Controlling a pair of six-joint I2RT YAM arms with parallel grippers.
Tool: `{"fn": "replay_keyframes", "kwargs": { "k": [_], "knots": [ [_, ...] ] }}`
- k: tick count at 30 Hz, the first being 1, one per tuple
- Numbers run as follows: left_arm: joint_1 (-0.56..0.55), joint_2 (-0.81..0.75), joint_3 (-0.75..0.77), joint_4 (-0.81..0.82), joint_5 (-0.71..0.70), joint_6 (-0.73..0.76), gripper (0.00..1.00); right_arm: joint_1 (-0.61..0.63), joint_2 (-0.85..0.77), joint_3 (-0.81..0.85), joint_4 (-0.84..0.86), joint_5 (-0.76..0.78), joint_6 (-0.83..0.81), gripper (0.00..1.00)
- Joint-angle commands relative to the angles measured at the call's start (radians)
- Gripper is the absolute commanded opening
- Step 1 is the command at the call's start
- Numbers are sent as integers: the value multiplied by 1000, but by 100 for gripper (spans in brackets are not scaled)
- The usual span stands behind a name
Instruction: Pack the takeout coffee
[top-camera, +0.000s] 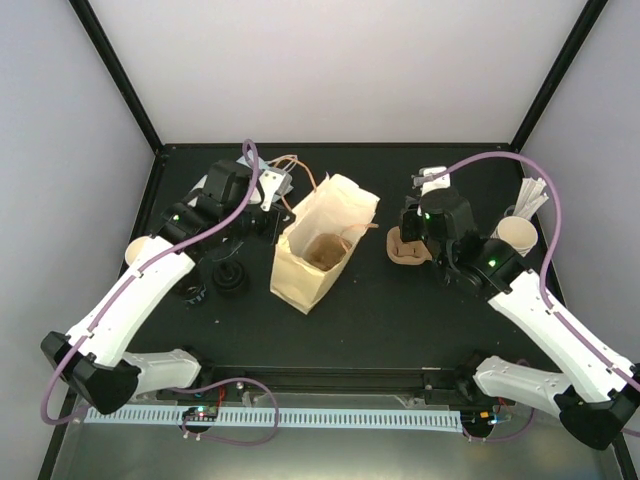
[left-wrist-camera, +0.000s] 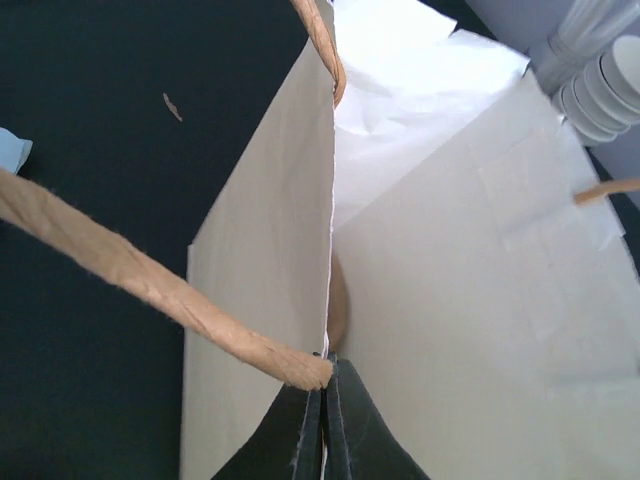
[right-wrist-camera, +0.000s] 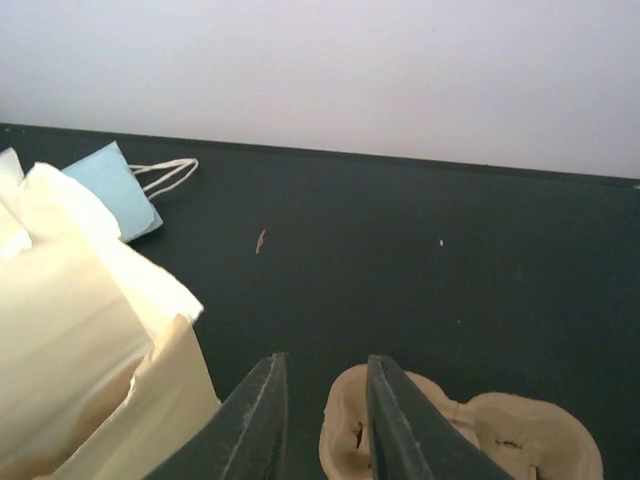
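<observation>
The paper bag (top-camera: 312, 262) is standing crooked and my left gripper is on the bag's rim. My left gripper should open and push the bag's lower corner (top-camera: 273, 286) to straighten the bag.
A nested stack of cream paper cups (top-camera: 137, 249) stands at the table's left edge, partly hidden by my left arm and far from both grippers. An open cream paper bag (top-camera: 312, 250) stands mid-table. My left gripper (top-camera: 272, 222) is shut on the bag's near wall (left-wrist-camera: 260, 300), beside a twine handle (left-wrist-camera: 150, 285); its fingertips (left-wrist-camera: 325, 390) pinch the paper edge. My right gripper (right-wrist-camera: 325, 362) hangs open just above the brown pulp carrier (right-wrist-camera: 510, 440), one finger in front of its rim and nothing between the fingers. From above, that gripper (top-camera: 412, 243) covers part of the carrier (top-camera: 403, 252).
A nested stack of cups with white sticks (top-camera: 520, 230) stands at the right edge. Two black lids (top-camera: 230, 278) lie left of the bag, beside my left arm. A small pale-blue bag (right-wrist-camera: 112, 188) lies behind the paper bag near the back wall.
</observation>
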Motion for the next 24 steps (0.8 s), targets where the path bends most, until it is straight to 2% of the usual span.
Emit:
{"fn": "replay_keyframes", "kwargs": {
  "k": [1, 6, 18, 22, 24],
  "knots": [
    [26, 18, 31, 72, 35, -79, 2, -7, 7, -7, -36, -17, 47, 29],
    [31, 29, 6, 100, 47, -84, 2, -7, 27, -5, -61, -31, 55, 39],
    [61, 20, -57, 123, 63, -97, 2, -8, 93, 38, -123, -88, 52, 47],
    [70, 29, -72, 120, 68, -97, 7, -7, 131, 73, -171, -76, 69, 49],
    [77, 32, -75, 108, 49, -99, 13, -8, 148, 89, -195, -71, 75, 50]
  ]
}}
